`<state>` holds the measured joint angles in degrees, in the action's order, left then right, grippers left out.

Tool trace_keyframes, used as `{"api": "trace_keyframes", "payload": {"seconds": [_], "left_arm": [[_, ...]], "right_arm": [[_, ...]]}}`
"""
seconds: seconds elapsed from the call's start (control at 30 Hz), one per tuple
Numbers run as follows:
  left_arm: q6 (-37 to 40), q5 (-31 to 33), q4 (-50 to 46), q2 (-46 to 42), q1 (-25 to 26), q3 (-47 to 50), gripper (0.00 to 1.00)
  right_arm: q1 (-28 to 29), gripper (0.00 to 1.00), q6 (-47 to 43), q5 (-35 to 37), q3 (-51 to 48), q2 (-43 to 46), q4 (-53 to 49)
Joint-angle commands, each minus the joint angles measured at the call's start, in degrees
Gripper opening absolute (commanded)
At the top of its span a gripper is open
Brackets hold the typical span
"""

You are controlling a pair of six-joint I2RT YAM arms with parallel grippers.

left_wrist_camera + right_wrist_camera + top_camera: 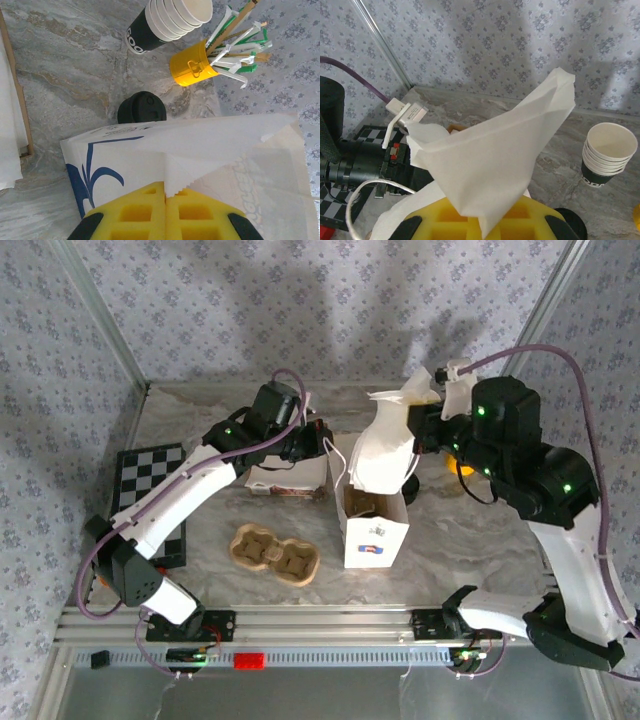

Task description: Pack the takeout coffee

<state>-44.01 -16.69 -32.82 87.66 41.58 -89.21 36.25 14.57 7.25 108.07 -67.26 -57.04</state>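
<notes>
The white napkin (390, 435) is in my right gripper, past the bag's side rim. Next, my right gripper moves the napkin back over the bag's opening (366, 500) before it lets go.
A lidded single cup, the takeout coffee, is not visible; it may be hidden. The right gripper holds one white napkin (380, 452) in the air over the back middle of the table; the left holds the standing bag's rim. My left gripper (322, 447) is shut on the bag's zigzag-cut edge; its yellow fingertips (150, 212) pinch that blue-printed bag (150, 150). From the right side, my right gripper (422, 430) is shut on the white napkin (490, 155). Beyond it in the right wrist view is the left gripper (395, 150).
The white bag (375, 532) stands open below, something brown inside. A pulp cup carrier (273, 553) lies front left. A lidless cup stack (167, 22), a yellow stirrer pot (192, 67) and a squat black lid stack (142, 107) stand behind. A checkerboard (150, 490) lies left.
</notes>
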Motion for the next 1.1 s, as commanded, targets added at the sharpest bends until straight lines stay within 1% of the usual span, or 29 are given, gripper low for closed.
{"api": "trace_keyframes", "payload": {"seconds": [0.0, 0.13, 0.3, 0.43, 0.5, 0.53, 0.63, 0.67, 0.8, 0.87, 0.97, 1.07], "left_arm": [[-0.12, -1.77, 1.27, 0.19, -0.07, -2.27, 0.05], [-0.37, -1.43, 0.94, 0.23, 0.21, -2.61, 0.07], [-0.72, -0.56, -0.13, 0.77, 0.58, -4.14, 0.09], [-0.63, 0.19, -1.63, 1.62, 0.93, -5.77, 0.1], [-0.6, 1.19, -2.41, 1.79, 1.24, -6.32, 0.1], [-0.67, 1.42, -2.38, 1.78, 1.39, -6.25, 0.1], [-0.9, 1.39, -2.38, 1.89, 1.57, -6.03, 0.1], [-0.88, 1.47, -2.43, 1.77, 1.58, -6.06, 0.1], [-0.99, 1.81, -2.27, 1.8, 1.67, -6.01, 0.1], [-1.08, 1.75, -2.23, 1.81, 1.74, -5.93, 0.1], [-1.08, 1.75, -2.15, 1.74, 1.76, -5.97, 0.1], [-1.07, 1.86, -2.27, 1.76, 1.77, -5.98, 0.1]], "right_arm": [[0.83, 0.0, 0.12, -1.55, -1.71, -0.06, 2.43], [3.1, 0.0, -1.8, 3.01, -4.08, -0.15, 4.05], [5.77, 0.0, -6.62, 3.96, -8.16, 0.72, 7.92], [6.44, 0.0, -8.33, 2.74, -11.16, 1.23, 9.69], [6.55, 0.0, -7.93, 0.49, -12.81, 1.89, 11.49], [6.41, 0.0, -6.2, -2.2, -13.33, 2.25, 11.65], [3.68, 0.0, -0.19, -9.42, -13.91, 3.54, 16.49], [3.1, 0.0, 1.71, -10.01, -13.14, 3.35, 17.3], [1.29, 0.0, 7.82, -12.61, -10.27, 1.86, 14.96], [0.66, 0.0, 9.7, -13.92, -10.81, 1.87, 15.43], [-1.42, 0.0, 12.22, -18.12, -12.42, 1.88, 16.89], [-3.61, 0.0, 13.47, -19.49, -15.04, 2.09, 17.78]]}}
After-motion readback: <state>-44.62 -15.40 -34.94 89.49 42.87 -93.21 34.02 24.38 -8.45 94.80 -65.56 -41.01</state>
